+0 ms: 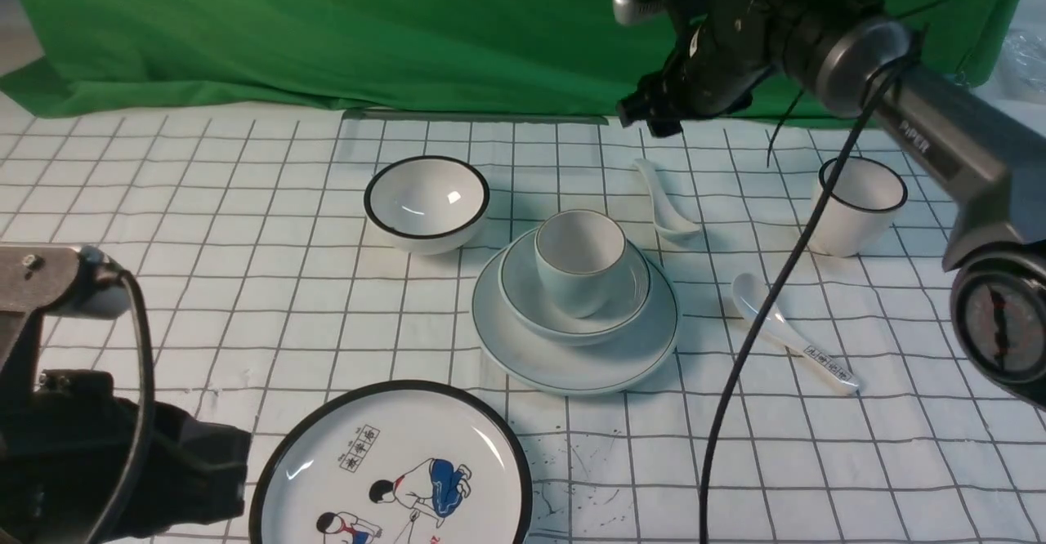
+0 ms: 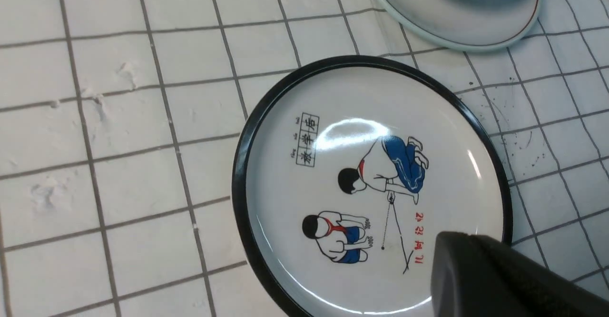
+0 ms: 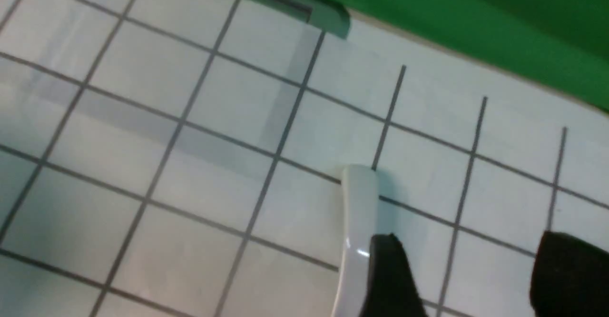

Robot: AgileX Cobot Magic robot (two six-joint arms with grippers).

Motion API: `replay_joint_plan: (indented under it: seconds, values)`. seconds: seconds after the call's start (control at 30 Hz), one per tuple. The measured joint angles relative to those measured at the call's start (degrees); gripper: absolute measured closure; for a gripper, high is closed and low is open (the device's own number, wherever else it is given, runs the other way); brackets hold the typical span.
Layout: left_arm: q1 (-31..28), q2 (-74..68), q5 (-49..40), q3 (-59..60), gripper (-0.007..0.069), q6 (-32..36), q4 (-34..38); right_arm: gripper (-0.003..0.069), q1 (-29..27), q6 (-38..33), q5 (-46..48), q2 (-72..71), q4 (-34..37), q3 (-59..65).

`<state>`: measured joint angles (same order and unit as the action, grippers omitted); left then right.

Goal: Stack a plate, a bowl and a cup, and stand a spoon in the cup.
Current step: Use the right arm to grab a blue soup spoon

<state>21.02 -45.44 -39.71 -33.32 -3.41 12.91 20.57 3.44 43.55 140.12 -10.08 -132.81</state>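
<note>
My gripper will lower the plain white spoon [image 1: 663, 198], and the spoon will lean on the cup's rim with its handle up, because it is longer than the cup [image 1: 580, 260] is deep.
The pale grey-green plate [image 1: 576, 360] lies mid-table with the shallow bowl [image 1: 523, 291] on it and the cup [image 1: 582, 260] upright in the bowl. The plain white spoon [image 1: 666, 201] lies just behind them, handle pointing away. My right gripper [image 1: 650, 119] hangs above the spoon's handle end, open; in the right wrist view the spoon handle [image 3: 358, 212] lies beside one finger [image 3: 390, 274], not between the two, and the gripper [image 3: 468, 269] holds nothing. My left gripper [image 2: 468, 241] is shut and empty at the near left; the plate's rim [image 2: 456, 31] shows beyond it.
A black-rimmed cartoon plate [image 1: 392, 470] lies at the front, under my left gripper. A white black-rimmed bowl [image 1: 426, 201] stands at the back left, a black-rimmed white cup [image 1: 858, 205] at the right, a printed spoon [image 1: 788, 332] right of the stack. Green cloth hangs behind.
</note>
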Motion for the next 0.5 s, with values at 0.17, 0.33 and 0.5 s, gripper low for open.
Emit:
replay_joint_plan:
  seconds: [0.17,0.33,0.5]
  values:
    - [0.00,0.00,-0.07,0.00,0.0624,-0.19,0.85,0.0230,0.00,0.00,-0.38,4.86,1.26,0.00]
    - [0.00,0.00,-0.07,0.00,0.0624,-0.19,1.31,0.0232,0.00,0.00,-1.12,6.60,1.86,-0.11]
    - [0.00,0.00,-0.07,0.00,0.0624,-0.67,3.55,0.0391,0.00,-0.75,-0.51,6.82,2.99,-0.47]
